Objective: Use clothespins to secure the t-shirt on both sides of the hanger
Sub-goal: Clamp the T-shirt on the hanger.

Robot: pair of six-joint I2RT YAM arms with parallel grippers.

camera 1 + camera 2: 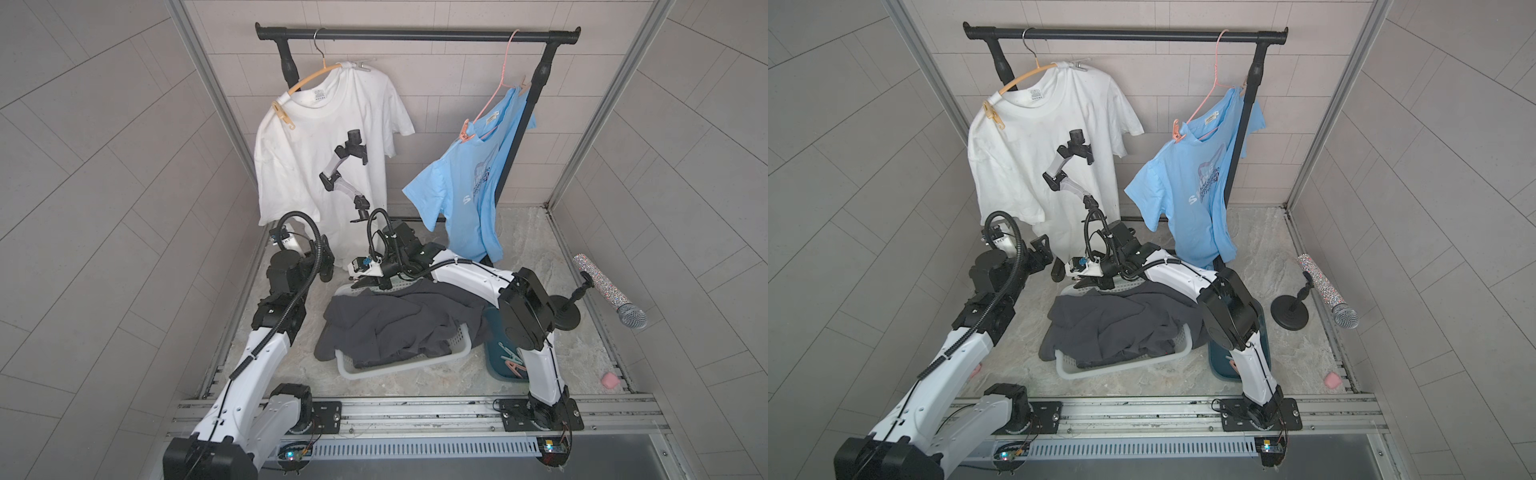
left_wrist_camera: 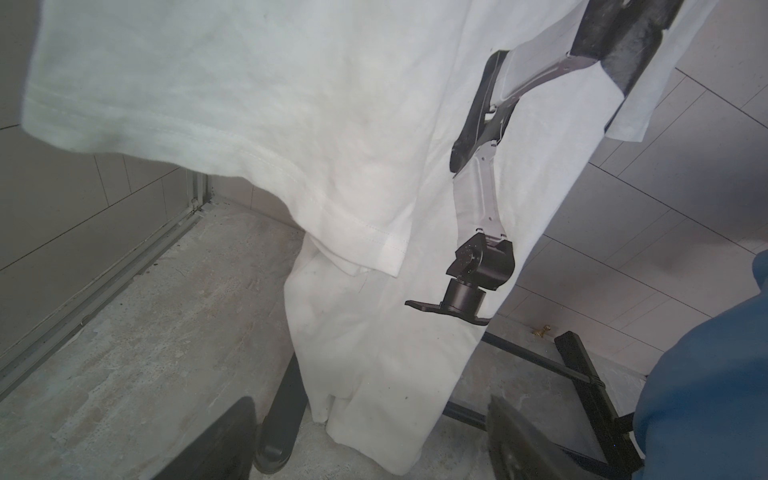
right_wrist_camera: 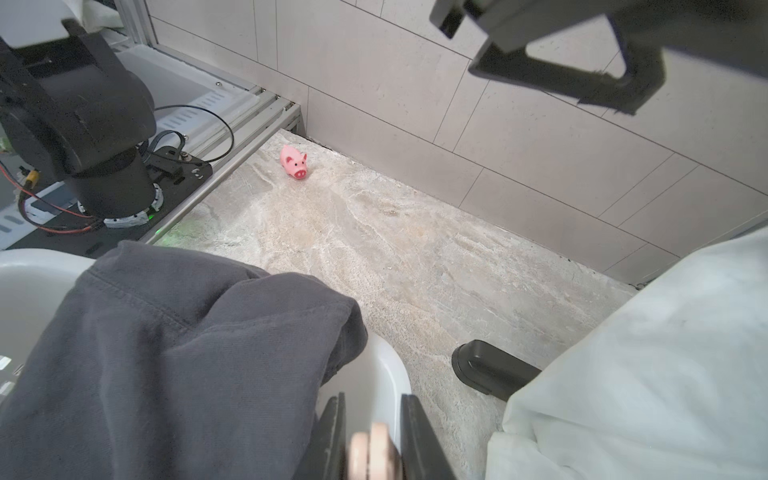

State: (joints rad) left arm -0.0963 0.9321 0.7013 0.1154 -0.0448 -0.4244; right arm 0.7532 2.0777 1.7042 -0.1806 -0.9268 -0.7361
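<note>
The peach clothespin is hanging over the basket's far rim (image 3: 392,372), next to the grey garment's edge (image 3: 318,400). My right gripper should move the clothespin back onto that edge of the garment before opening.
A white t-shirt (image 1: 328,137) hangs on a wooden hanger (image 1: 309,77), with a yellowish clothespin (image 1: 284,117) on one shoulder and a pale one (image 1: 362,65) on the other. Beside it, a blue t-shirt (image 1: 469,187) on a pink hanger (image 1: 505,75) carries peach clothespins (image 1: 468,133). My left gripper (image 2: 370,401) is open near the white shirt's lower hem, nothing between its fingers (image 2: 224,440). My right gripper (image 3: 374,399) is shut on a peach clothespin (image 3: 374,451) above the far rim of the basket (image 3: 386,374). More clothespins (image 1: 513,359) lie in a teal bin (image 1: 494,365).
A dark grey garment (image 1: 399,320) is heaped in the white basket (image 1: 399,368). The black rack's (image 1: 415,35) foot (image 3: 490,370) lies on the floor by the white shirt. A microphone on a stand (image 1: 609,291) stands at the right, with a pink pig toy (image 3: 294,162) by the wall.
</note>
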